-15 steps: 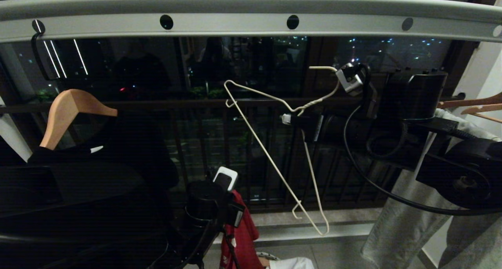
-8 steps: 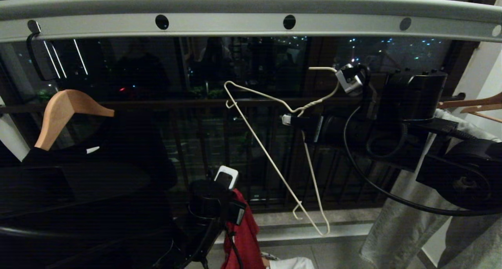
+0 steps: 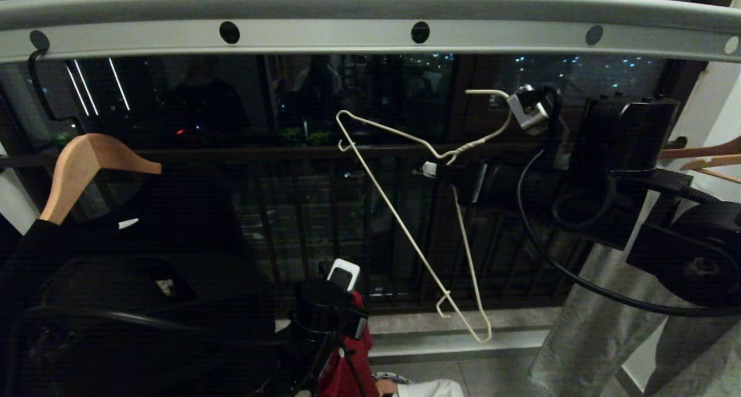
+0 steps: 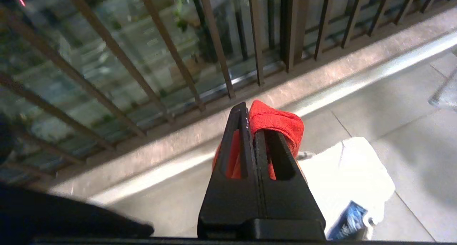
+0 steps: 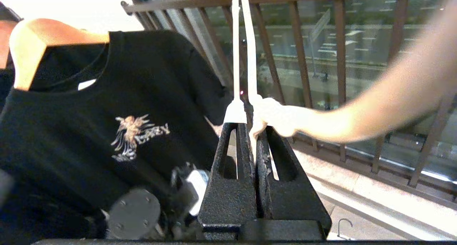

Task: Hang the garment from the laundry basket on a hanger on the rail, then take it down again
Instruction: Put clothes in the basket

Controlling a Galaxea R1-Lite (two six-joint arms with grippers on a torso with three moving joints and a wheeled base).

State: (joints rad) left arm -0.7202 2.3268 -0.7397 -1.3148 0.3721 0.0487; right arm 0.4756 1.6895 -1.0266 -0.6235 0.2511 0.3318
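Observation:
The red garment (image 3: 341, 377) hangs free of the white wire hanger, so the robot's left gripper should keep going over the laundry basket (image 3: 393, 378) and let go of the garment there.
The grey rail (image 3: 370, 35) with round holes runs across the top of the head view. Below it my right gripper (image 3: 433, 170) (image 5: 251, 127) is shut on the twisted neck of the white wire hanger (image 3: 405, 223) (image 5: 250, 59), which hangs tilted in the air, off the rail. Low at centre my left gripper (image 3: 341, 327) (image 4: 251, 118) is shut on a fold of the red garment (image 3: 347, 374) (image 4: 276, 121), which hangs down from it. A sliver of the laundry basket rim (image 3: 386, 377) shows at the bottom edge.
A black T-shirt (image 3: 173, 223) (image 5: 125, 105) hangs on a wooden hanger (image 3: 87, 165) at left. Grey cloth (image 3: 596, 327) and more wooden hangers (image 3: 706, 154) hang at right. Dark window railing bars (image 3: 289, 154) stand behind. White cloth (image 4: 350, 173) lies on the floor.
The rail and the black T-shirt have shifted a little left. My left gripper with the garment sits slightly lower and further right in the head view. The hanger in my right gripper stands a little higher.

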